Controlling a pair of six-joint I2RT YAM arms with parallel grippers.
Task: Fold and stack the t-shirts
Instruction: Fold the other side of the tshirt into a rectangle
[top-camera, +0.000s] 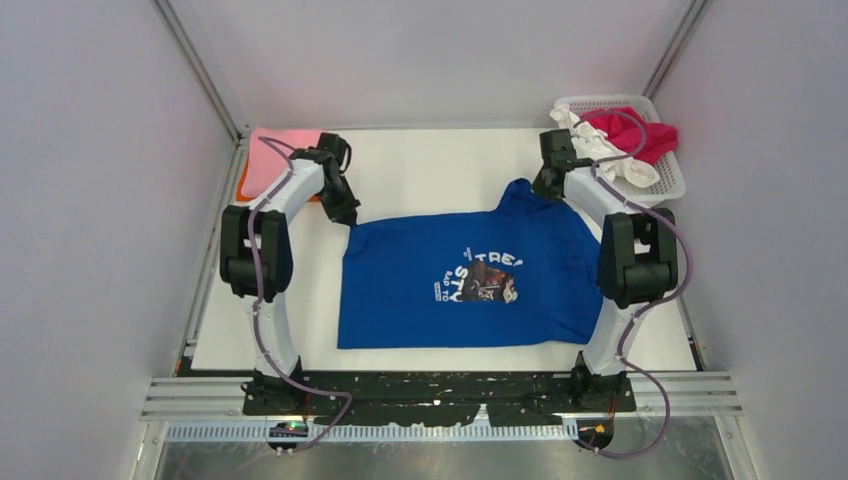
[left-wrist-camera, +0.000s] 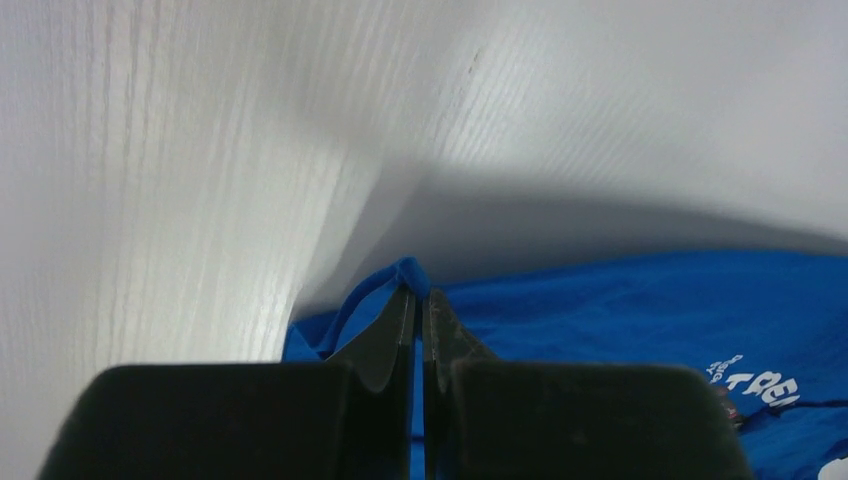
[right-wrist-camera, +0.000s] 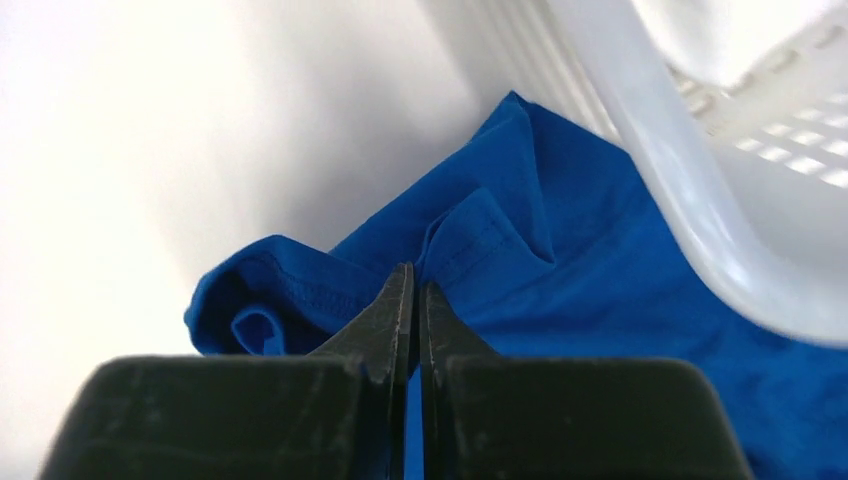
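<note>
Both grippers are on the royal-blue t-shirt's far edge (top-camera: 430, 217) and the t-shirt's near half is flat. So my left gripper should go on pulling that edge closer until it gets to the t-shirt's graphic (top-camera: 488, 282).
A royal-blue t-shirt (top-camera: 460, 275) with a dark round graphic and white lettering lies spread on the white table. My left gripper (top-camera: 347, 215) pinches its far left corner; in the left wrist view the jaws are shut on a fold of blue cloth (left-wrist-camera: 405, 275). My right gripper (top-camera: 545, 185) is shut on the raised far right part of the shirt (right-wrist-camera: 470, 240), close to the basket. A pink t-shirt (top-camera: 285, 150) lies folded on an orange one (top-camera: 243, 185) at the far left. Crimson (top-camera: 635, 135) and white (top-camera: 610, 155) shirts sit in the basket.
A white plastic mesh basket (top-camera: 672, 180) stands at the far right corner; its wall (right-wrist-camera: 640, 130) is right beside my right gripper. White walls with metal posts close in the table on three sides. A black rail runs along the near edge.
</note>
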